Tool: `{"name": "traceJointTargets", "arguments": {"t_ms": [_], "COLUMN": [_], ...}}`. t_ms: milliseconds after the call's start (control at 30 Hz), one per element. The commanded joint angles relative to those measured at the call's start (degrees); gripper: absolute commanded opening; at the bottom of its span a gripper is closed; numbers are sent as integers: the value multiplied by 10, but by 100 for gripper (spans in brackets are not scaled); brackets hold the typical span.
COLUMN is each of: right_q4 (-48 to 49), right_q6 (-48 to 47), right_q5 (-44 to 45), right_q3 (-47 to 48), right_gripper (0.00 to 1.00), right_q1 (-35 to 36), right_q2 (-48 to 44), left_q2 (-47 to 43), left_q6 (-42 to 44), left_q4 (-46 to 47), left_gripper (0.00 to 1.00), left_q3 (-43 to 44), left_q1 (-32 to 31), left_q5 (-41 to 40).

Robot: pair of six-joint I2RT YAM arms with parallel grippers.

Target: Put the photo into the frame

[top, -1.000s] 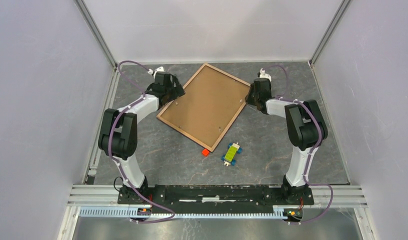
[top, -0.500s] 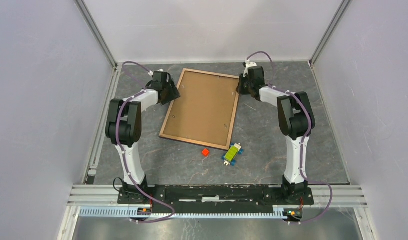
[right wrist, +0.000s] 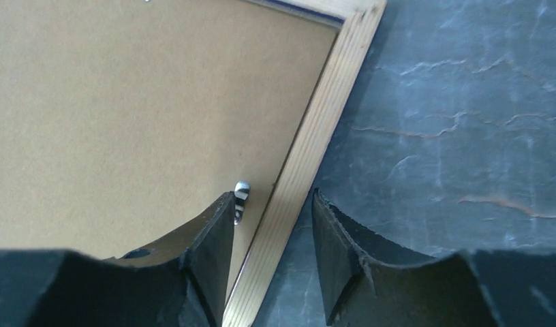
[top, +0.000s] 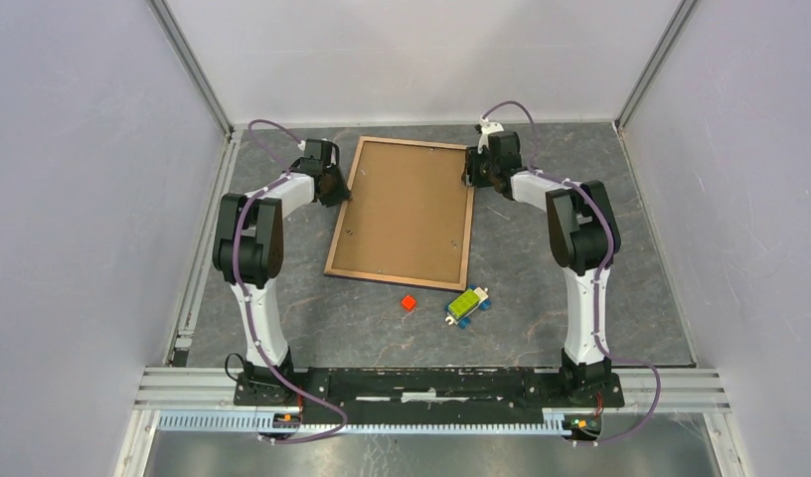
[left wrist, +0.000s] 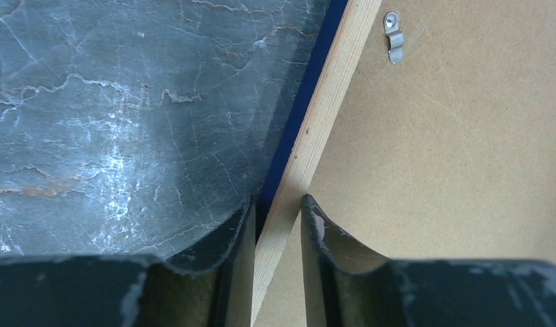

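Note:
Next, my right gripper turns in line before it closes on the wood (right wrist: 278, 221), because the rail (right wrist: 297, 172) runs at a slant through its open fingers next to the clip.
The frame (top: 469, 224) lies back side up on the table, its light wood rails around a brown backing board (top: 406, 214). My left gripper (top: 339, 191) is shut on the left rail (left wrist: 330, 95), whose blue outer side shows, with one finger on each side of the rail (left wrist: 278, 208). At the right rail (right wrist: 316, 136), near the far corner, my right gripper (top: 471, 174) straddles the wood. The jaws of my right gripper (right wrist: 273, 201) stand open with gaps on both sides. The photo is out of view.
A small red block (top: 408, 302) and a green and blue toy car (top: 467, 304) lie just in front of the frame's near edge. Metal clips (left wrist: 394, 37) sit on the backing board. Walls close in the grey table (top: 541, 288) on three sides.
The frame has swung from a diagonal lie to nearly square with the table. The right gripper moved to the left with it. The left jaws closed on the rail; the right jaws opened.

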Motion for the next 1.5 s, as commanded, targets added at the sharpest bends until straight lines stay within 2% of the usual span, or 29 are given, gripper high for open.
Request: {"name": "traceJointTargets", "arguments": {"t_ms": [0,200,367,500,633,833,1067,1467], "right_q4": [17,-18,-98,-127,-122,-128,-136,-151], "right_q6": [21,39,72,72,74,80,81,89], "right_q5": [33,108,187,225,216,211,212,220], "right_q3": [-26,-25,28,32,39,64,76,99], "right_gripper": [52,57,54,52,49,50,43,51], "right_q1": [13,37,50,65,66,66,66,67], "right_q2": [-40,-34,-10,-10,-1,19,31,49], "left_q2": [-4,-7,-5,-5,-5,-2,0,1], "left_q6": [8,2,-3,-3,-5,-6,-7,-8], "left_q4": [1,6,7,8,7,7,9,9], "left_gripper": [29,18,13,9,7,5,4,2], "left_q3": [8,2,1,1,1,2,1,2], "left_q1": [-7,-6,-7,-7,-7,-7,-7,-7], "left_q5": [19,18,21,19,20,24,25,27]}}
